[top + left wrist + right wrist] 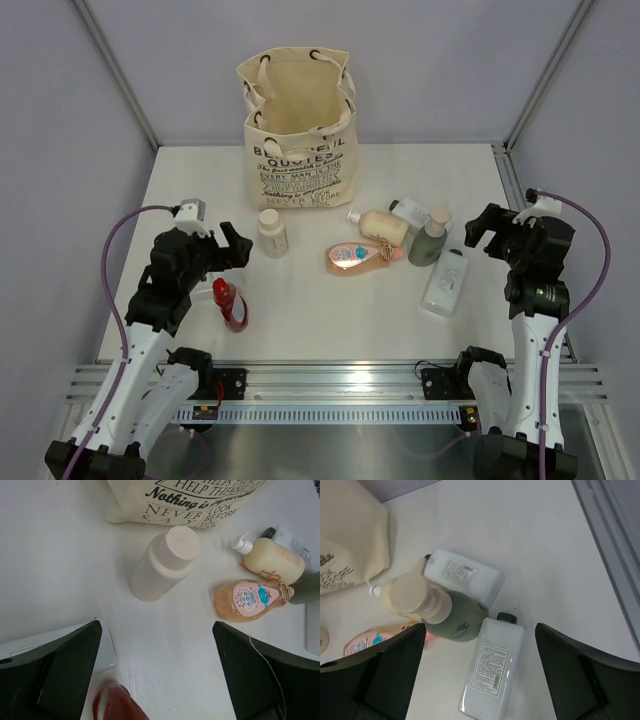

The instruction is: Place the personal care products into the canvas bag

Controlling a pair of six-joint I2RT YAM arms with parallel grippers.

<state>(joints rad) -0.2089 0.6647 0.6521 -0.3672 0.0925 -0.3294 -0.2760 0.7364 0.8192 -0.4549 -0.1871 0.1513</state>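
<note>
I expect the bag (302,170) to open out wider but stay standing when I put the white bottle in, because the canvas bag's rim (346,88) is wavy and limp.
The canvas bag (297,130) stands open at the back centre; its lettering shows in the left wrist view (190,500). A white bottle (272,232) stands in front of it (165,564). A red bottle (229,303) lies near my left gripper (232,248), which is open and empty (156,645). A pink-orange bottle (360,256), a beige pump bottle (383,226), a grey-green bottle with a beige cap (430,238) and two flat white bottles (445,281) (408,211) are grouped right of centre. My right gripper (478,235) is open and empty above the flat white bottle (490,672).
Metal frame posts run along the table's right edge (508,170) and far left corner. The aluminium rail (340,385) with both arm bases lies along the near edge. Grey walls enclose the table.
</note>
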